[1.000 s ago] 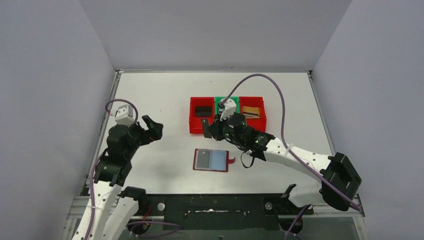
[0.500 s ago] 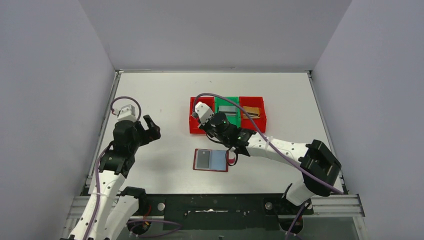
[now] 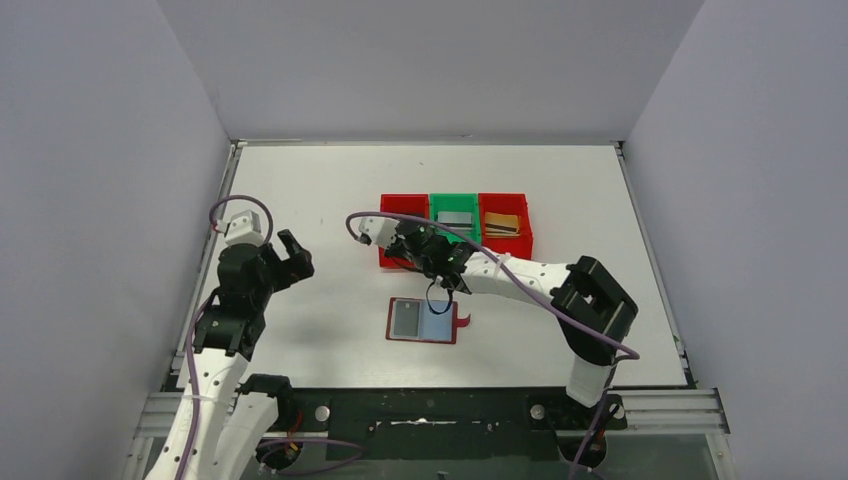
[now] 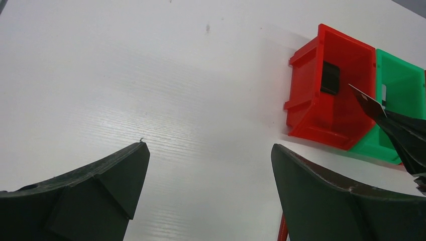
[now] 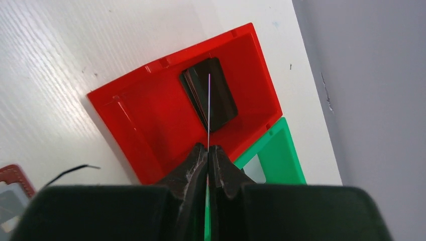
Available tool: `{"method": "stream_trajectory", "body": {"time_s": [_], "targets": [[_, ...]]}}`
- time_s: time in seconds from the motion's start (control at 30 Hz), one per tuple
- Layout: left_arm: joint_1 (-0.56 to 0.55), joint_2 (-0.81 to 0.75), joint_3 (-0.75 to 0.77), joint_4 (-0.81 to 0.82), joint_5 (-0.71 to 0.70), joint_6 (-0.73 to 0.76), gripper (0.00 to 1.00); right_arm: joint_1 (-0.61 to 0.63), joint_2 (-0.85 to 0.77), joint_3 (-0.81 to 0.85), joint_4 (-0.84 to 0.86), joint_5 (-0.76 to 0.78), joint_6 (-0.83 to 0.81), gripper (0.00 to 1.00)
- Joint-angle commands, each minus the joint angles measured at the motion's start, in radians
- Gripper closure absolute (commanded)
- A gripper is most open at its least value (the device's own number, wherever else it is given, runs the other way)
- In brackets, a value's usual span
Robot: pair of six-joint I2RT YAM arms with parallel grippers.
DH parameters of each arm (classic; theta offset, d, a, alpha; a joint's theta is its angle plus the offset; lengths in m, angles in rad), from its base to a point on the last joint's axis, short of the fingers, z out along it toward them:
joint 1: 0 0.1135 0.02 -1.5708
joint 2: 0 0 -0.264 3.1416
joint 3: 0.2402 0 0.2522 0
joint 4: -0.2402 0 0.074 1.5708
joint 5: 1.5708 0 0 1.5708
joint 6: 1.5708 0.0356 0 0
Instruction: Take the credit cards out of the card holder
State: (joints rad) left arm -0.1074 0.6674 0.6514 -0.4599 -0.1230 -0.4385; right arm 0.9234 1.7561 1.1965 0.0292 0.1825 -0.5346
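Observation:
The dark card is hanging edge-on over the opening of the red bin. The robot's right gripper should go on lowering it until it gets to the black cards, and then let go.
The card holder lies open on the table, dark red with bluish sleeves and a clasp tab at its right. Its corner shows in the right wrist view. My right gripper is shut on a thin dark credit card, seen edge-on, above the left red bin. A stack of black cards lies in that bin. From above, the right gripper hovers at the bin's front. My left gripper stands open over bare table to the left, holding nothing.
Three bins stand in a row behind the holder: the left red one, a green one with a silver card, and a right red one with a gold card. A purple cable loops over the right arm.
My right arm has swung left, carrying the card from the left red bin's front right corner to farther over that bin. The left gripper shifted slightly and opened a little wider.

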Motion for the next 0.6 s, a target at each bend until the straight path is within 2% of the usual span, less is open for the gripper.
{"method": "stream_trajectory", "body": {"time_s": [0.0, 0.17, 0.57], "targets": [[0.013, -0.016, 0.027, 0.019, -0.007, 0.024, 0.04, -0.009, 0.052, 0.072, 0.052, 0.074, -0.135, 1.00], [0.018, -0.028, 0.024, 0.008, -0.034, 0.017, 0.03, -0.026, 0.124, 0.112, 0.058, 0.026, -0.195, 1.00], [0.038, -0.041, 0.017, 0.007, -0.022, 0.011, 0.03, -0.054, 0.269, 0.223, 0.050, 0.077, -0.276, 1.00]]}}
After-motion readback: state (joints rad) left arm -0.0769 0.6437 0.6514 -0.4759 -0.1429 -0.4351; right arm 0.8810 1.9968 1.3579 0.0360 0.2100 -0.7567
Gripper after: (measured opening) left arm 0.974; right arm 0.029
